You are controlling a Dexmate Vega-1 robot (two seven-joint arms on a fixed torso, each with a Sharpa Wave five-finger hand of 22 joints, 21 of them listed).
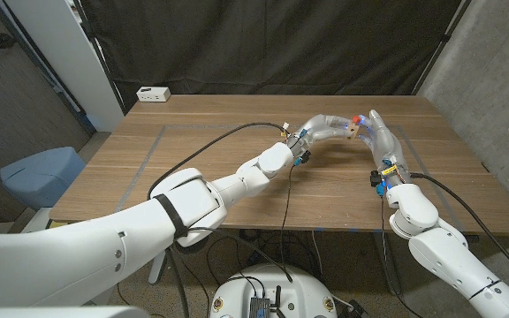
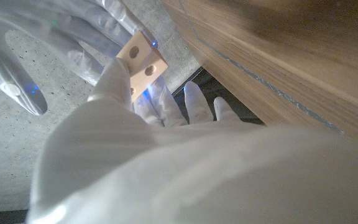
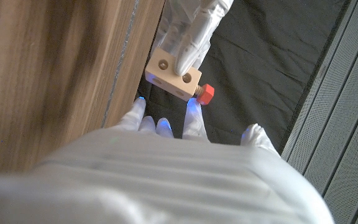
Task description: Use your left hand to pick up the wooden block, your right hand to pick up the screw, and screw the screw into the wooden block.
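Observation:
The screw's body [image 3: 198, 91] is already in the block's end. The red head [image 3: 207, 94] will therefore turn and stay in place there when I push its side.
My left hand [image 1: 323, 129] holds the pale wooden block [image 1: 353, 132] above the far middle of the table [image 1: 219, 141]. In the right wrist view its fingers [image 3: 190, 31] pinch the block [image 3: 171, 73], which has round holes. The red-headed screw [image 3: 206, 93] sticks out of one end of the block, a short piece of its shaft showing; in the head view it is a red spot [image 1: 357, 117]. My right hand [image 1: 381, 137] stands just right of the block, fingers [image 3: 192, 115] apart and close under the screw, holding nothing. The left wrist view shows the block [image 2: 140, 59] against my left hand.
A white box [image 1: 153, 94] lies at the table's far left corner. Grey tape lines [image 1: 144, 159] run across the tabletop. A blue seat [image 1: 38, 172] stands left of the table. A black curtain hangs behind.

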